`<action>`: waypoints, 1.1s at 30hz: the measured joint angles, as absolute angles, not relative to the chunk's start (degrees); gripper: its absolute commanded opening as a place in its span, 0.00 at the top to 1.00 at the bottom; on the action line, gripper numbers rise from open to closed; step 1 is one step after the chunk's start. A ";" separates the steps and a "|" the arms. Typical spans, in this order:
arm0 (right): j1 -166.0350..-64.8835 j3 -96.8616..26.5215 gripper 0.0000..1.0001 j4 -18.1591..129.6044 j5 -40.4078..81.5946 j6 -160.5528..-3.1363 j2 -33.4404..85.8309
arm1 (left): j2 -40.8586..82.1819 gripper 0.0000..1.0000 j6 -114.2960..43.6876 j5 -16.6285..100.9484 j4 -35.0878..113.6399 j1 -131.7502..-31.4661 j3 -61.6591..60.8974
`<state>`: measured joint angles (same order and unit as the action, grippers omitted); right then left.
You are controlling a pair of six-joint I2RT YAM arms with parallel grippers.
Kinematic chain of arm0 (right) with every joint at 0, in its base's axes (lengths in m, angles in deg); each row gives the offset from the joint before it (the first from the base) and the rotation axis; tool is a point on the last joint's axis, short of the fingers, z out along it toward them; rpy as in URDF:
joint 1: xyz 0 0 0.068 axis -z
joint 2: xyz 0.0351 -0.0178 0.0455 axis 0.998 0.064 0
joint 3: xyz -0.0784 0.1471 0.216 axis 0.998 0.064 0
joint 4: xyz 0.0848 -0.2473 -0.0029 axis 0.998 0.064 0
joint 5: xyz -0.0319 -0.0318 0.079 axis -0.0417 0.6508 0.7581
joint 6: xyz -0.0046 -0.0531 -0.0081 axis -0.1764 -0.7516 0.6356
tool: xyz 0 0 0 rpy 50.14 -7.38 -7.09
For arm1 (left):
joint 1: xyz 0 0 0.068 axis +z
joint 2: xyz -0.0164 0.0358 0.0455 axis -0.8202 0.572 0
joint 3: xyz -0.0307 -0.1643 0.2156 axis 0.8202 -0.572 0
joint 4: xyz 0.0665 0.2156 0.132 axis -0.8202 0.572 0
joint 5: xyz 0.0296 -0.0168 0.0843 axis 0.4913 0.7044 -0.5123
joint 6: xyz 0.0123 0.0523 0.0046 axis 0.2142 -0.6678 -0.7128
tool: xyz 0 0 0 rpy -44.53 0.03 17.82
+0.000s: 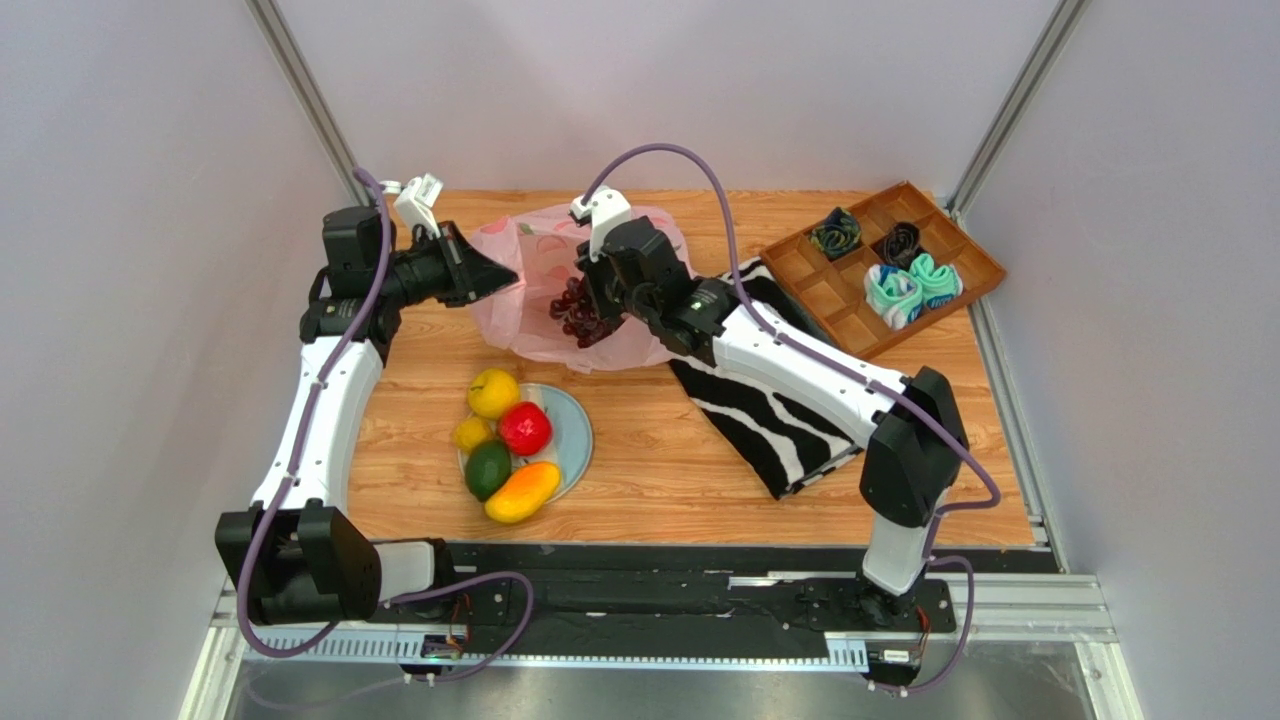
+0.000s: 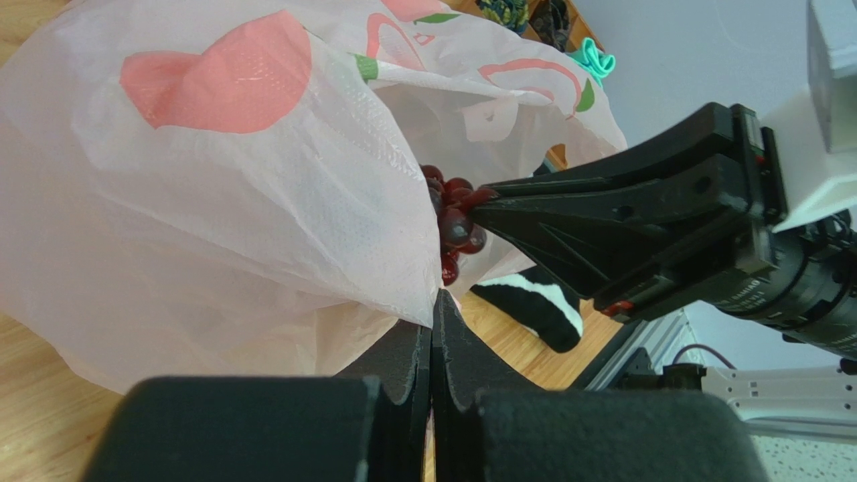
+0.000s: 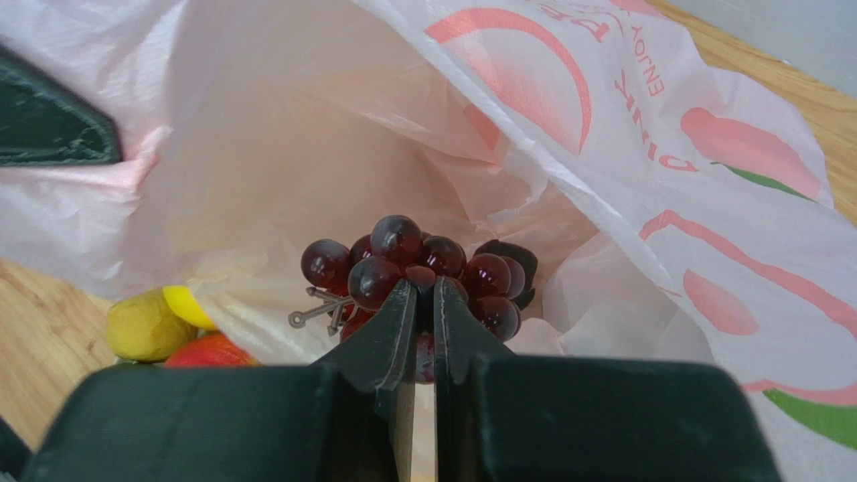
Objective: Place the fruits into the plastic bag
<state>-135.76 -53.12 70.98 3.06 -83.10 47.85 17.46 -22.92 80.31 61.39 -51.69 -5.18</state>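
Observation:
The dark purple grape bunch (image 1: 577, 312) is inside the bag's opening, so my right gripper keeps moving it down into the pink plastic bag (image 1: 547, 327) until it is deep enough to let go.
The pink plastic bag (image 1: 529, 300) (image 2: 231, 211) (image 3: 644, 171) lies at the table's back middle, its mouth held up. My left gripper (image 1: 504, 275) (image 2: 435, 301) is shut on the bag's rim. My right gripper (image 1: 589, 308) (image 3: 423, 288) is shut on the dark purple grape bunch (image 1: 577, 309) (image 2: 455, 216) (image 3: 422, 256), which hangs inside the bag's mouth. On a round plate (image 1: 577, 428) in front sit two lemons (image 1: 492, 393), a red fruit (image 1: 525, 429), a green fruit (image 1: 487, 470) and a mango (image 1: 523, 492).
A zebra-striped cloth (image 1: 759, 398) lies under the right arm. A wooden compartment tray (image 1: 800, 267) with rolled cloth bundles (image 1: 902, 288) stands at the back right. Grey walls close in the table on three sides.

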 measured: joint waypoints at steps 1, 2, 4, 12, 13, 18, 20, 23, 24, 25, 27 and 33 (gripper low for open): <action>-135.76 -53.86 1.00 71.33 2.60 -83.14 48.64 | 17.46 1.00 -22.92 80.31 61.39 -51.69 -5.18; -135.76 -54.86 1.00 71.77 1.97 -83.14 49.56 | 17.48 1.00 -22.92 80.31 61.39 -51.69 -5.18; -135.76 -56.83 1.00 72.43 0.61 -83.38 51.15 | 17.48 1.00 -22.92 80.31 61.39 -51.69 -5.18; -135.74 -64.24 1.00 72.19 -3.74 -84.28 57.05 | 17.50 1.00 -22.90 80.33 61.39 -51.69 -5.18; -135.74 -64.53 1.00 72.08 -4.06 -84.28 57.56 | 17.50 1.00 -22.87 80.36 61.39 -51.69 -5.18; -135.74 -65.47 1.00 72.41 -5.18 -84.23 61.45 | 17.68 1.00 -22.85 80.38 61.39 -51.69 -5.18; -135.74 -65.51 1.00 72.49 -5.48 -84.25 63.04 | 17.70 1.00 -22.83 80.46 61.39 -51.69 -5.18; -135.74 -65.60 1.00 72.69 -5.88 -84.28 64.77 | 17.70 1.00 -22.83 80.64 61.39 -51.69 -5.20; -135.74 -66.03 0.98 73.02 -6.05 -84.28 65.43 | 17.72 1.00 -22.81 80.75 61.39 -51.69 -5.18; -135.67 -66.58 0.94 73.26 -6.10 -84.28 65.97 | 17.72 1.00 -22.81 80.77 61.39 -51.69 -5.18; -135.32 -68.77 0.86 74.18 -6.03 -84.28 67.70 | 17.72 1.00 -22.81 80.92 61.37 -51.69 -5.18; -134.06 -71.24 0.48 75.95 -4.87 -83.82 69.75 | 17.81 1.00 -22.81 81.23 61.37 -51.69 -5.18</action>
